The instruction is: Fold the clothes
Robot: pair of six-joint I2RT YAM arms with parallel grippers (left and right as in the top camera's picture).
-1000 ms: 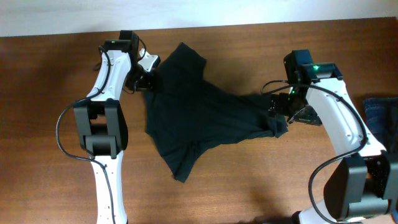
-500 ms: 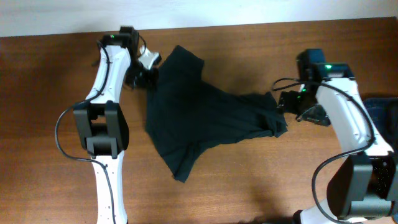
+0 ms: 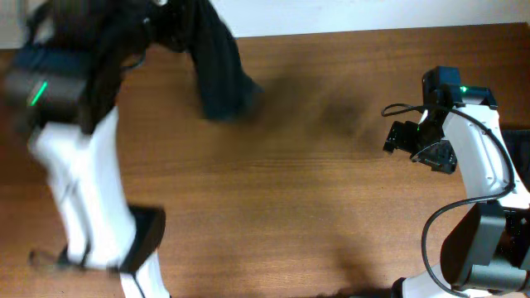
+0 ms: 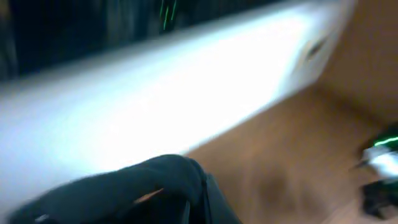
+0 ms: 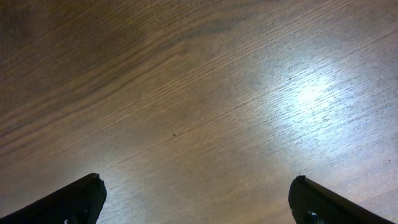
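The dark blue-green T-shirt (image 3: 222,83) is hanging bunched up from my left gripper. I should swing it back toward the middle of the wood (image 3: 286,149) and keep it held up while I raise my right gripper next.
The clothes (image 3: 217,68), a dark blue-green T-shirt, hang bunched in the air over the table's back left, lifted wholly off the wood. My left gripper (image 3: 170,10) is raised high and blurred by motion, shut on the shirt's top edge. In the left wrist view dark blue-green fabric (image 4: 143,190) fills the space at the jaws. My right gripper (image 3: 400,137) hovers low over bare wood at the right, open and empty. Its two dark fingertips (image 5: 74,199) stand far apart in the right wrist view.
The left arm (image 3: 74,165) rises close to the overhead camera and hides much of the table's left side. A white wall (image 3: 348,15) runs along the table's back edge. The right arm's base (image 3: 380,296) stands at the front right.
The left gripper shut on the shirt and swung up fast, pulling it off the table. The right gripper drew back right, staying open.
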